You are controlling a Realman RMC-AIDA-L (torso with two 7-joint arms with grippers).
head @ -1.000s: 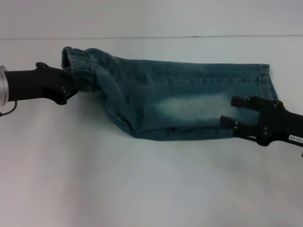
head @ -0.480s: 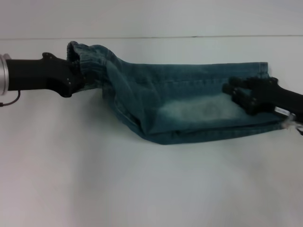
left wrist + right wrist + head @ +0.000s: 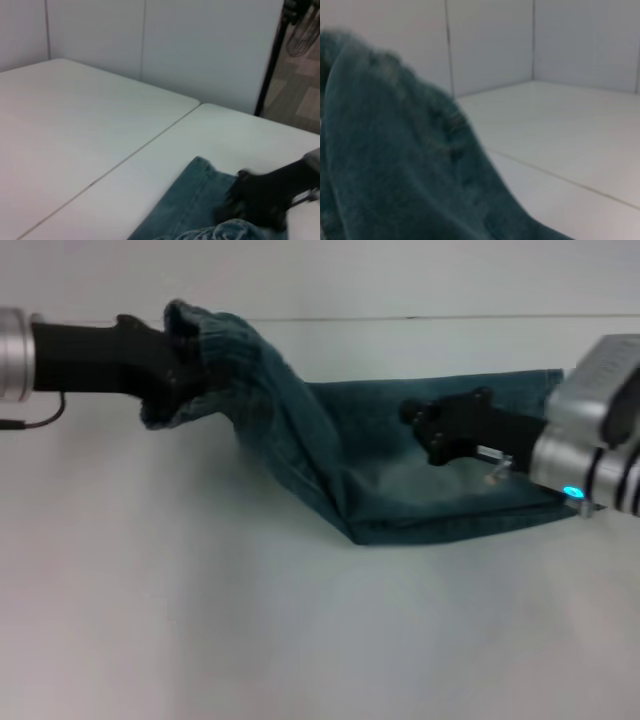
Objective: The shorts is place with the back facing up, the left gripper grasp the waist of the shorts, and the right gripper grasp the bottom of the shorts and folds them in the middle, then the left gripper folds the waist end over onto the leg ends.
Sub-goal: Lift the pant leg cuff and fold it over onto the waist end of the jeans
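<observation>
The robot's right gripper is above the leg half [image 3: 400, 475] where the waist of the shorts has to land, so it should move back past the leg ends [image 3: 545, 523] before the left gripper folds.
The blue denim shorts [image 3: 420, 490] lie folded lengthwise on the white table [image 3: 300, 640], leg ends to the right. My left gripper [image 3: 172, 372] is shut on the elastic waist [image 3: 210, 350] and holds it lifted off the table at the upper left, so the cloth slopes down to the right. My right gripper [image 3: 415, 425] reaches in from the right over the middle of the shorts, near the leg half. In the left wrist view the leg hem [image 3: 197, 192] and the right gripper [image 3: 257, 197] show. The raised denim [image 3: 395, 155] fills the left part of the right wrist view.
A seam [image 3: 450, 317] between two white tabletops runs along the back, behind the shorts. White wall panels [image 3: 150, 40] stand beyond the table, and a dark stand [image 3: 272, 55] rises off its far corner.
The left gripper has lifted the waist and carried it to the right. The right gripper has moved leftward from the leg ends to over the middle of the shorts.
</observation>
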